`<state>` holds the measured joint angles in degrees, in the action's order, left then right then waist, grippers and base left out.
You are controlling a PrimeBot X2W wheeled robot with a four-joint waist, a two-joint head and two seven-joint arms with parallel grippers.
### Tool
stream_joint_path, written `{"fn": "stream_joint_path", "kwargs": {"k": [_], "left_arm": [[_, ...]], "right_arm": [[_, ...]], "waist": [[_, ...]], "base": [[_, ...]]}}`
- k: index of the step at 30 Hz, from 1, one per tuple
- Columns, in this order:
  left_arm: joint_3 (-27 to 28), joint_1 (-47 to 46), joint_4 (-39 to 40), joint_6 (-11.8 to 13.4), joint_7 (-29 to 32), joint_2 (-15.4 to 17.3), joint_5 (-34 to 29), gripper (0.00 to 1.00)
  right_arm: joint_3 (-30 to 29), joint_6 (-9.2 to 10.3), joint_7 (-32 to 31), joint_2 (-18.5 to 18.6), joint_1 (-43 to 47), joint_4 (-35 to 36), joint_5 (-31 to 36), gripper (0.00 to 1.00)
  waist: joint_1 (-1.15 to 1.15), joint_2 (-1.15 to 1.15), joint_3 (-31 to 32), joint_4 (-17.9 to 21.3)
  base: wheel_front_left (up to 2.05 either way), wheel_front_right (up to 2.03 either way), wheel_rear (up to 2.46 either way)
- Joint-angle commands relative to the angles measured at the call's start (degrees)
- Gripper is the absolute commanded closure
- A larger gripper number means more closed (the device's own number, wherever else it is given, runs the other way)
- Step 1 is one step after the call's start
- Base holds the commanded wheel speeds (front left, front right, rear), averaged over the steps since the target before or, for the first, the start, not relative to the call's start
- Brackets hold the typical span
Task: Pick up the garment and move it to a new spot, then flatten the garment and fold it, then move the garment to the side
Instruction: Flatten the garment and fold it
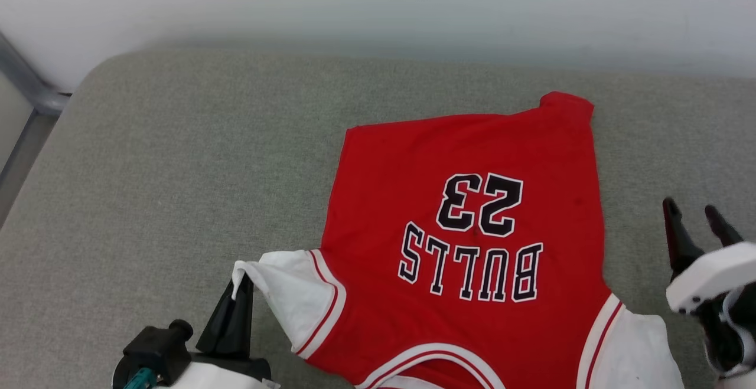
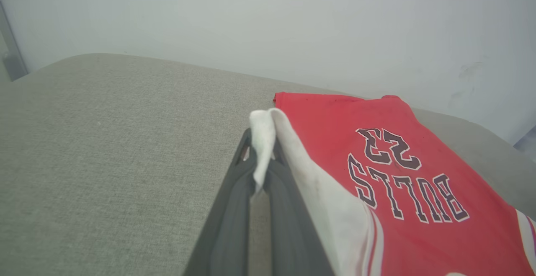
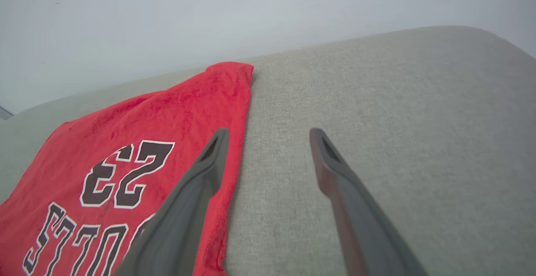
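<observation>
My two grippers will both lift the garment (image 1: 468, 212), and it will hang down as a loose sheet, because the white sleeve (image 1: 256, 270) flops over my left gripper.
The garment (image 1: 472, 212) is a red jersey with white sleeves and black "BULLS 23" lettering, spread flat on a grey cushioned surface (image 1: 177, 159), collar toward me. My left gripper (image 1: 241, 285) is shut on the tip of the garment's white left sleeve (image 2: 261, 142), lifting that corner slightly. My right gripper (image 1: 694, 215) stands open to the right of the garment, nothing between its fingers (image 3: 209, 158). In the right wrist view the garment (image 3: 138, 133) lies left of and under the left finger. The white right sleeve (image 1: 641, 347) lies flat near the bottom edge.
A pale wall (image 1: 378, 5) runs behind the cushioned surface. A grey metal frame (image 1: 29, 91) stands at the far left. Bare grey cushion extends to the left of the garment and beyond its hem.
</observation>
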<state>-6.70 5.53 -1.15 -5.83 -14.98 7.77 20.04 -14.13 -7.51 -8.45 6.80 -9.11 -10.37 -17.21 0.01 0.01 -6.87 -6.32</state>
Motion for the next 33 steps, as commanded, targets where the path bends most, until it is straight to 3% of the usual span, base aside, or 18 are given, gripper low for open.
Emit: {"fn": "stream_joint_path", "kwargs": {"k": [1,16,23,28,29,30,31,33], "left_arm": [[0.2,-1.4,0.8,-0.3,-0.3,-0.5,-0.6,1.0],[-3.4,-11.4,4.1,-1.7,-0.3,-3.1,-2.2,1.0],[-4.9,-14.3,4.7,-1.7,-0.3,-3.1,-1.0,1.0],[-5.2,-15.2,4.5,-1.6,-0.3,-3.1,-0.6,1.0],[-5.2,-15.3,4.4,-1.6,-0.3,-2.8,-0.6,1.0],[-5.2,-15.5,4.4,-1.6,-0.3,-2.6,-0.6,1.0],[-5.2,-15.5,4.3,-1.6,-0.3,-2.3,-0.7,1.0],[-5.2,-15.5,4.1,-1.6,-0.3,-2.1,-0.9,1.0]], "right_arm": [[0.1,0.03,-1.0,0.9,-4.2,-2.1,-0.4,0.0],[-0.3,0.03,-23.4,10.5,-41.5,-28.6,6.3,0.0],[-1.3,0.03,-32.4,11.3,-49.1,-33.6,12.2,0.0],[-4.3,0.07,-42.3,10.6,-46.6,-38.8,15.9,0.0],[-4.7,0.08,-44.2,10.3,-45.8,-39.4,16.9,0.23],[-5.4,0.09,-45.7,9.9,-45.4,-39.7,17.2,0.67],[-6.1,0.08,-46.8,9.4,-45.2,-39.6,17.6,1.0],[-6.2,0.07,-47.2,8.3,-45.1,-38.7,18.3,1.0]], "waist": [[-0.01,-0.01,-3.7,-2.3],[-0.01,-0.01,-17.2,-10.1],[-0.01,-0.01,-21.4,-11.7],[-0.01,-0.01,-22.5,-12.1],[-0.01,-0.01,-22.6,-12.1],[-0.01,-0.01,-22.7,-12.1],[-0.01,-0.01,-22.7,-12.0],[-0.01,-0.01,-22.5,-11.8]], "base": [[0.0,0.0,0.0],[0.0,0.0,0.0],[0.0,0.0,0.0],[0.0,0.0,0.0],[0.0,0.0,0.0],[0.0,0.0,0.0],[0.0,0.0,0.0],[0.0,0.0,0.0]]}}
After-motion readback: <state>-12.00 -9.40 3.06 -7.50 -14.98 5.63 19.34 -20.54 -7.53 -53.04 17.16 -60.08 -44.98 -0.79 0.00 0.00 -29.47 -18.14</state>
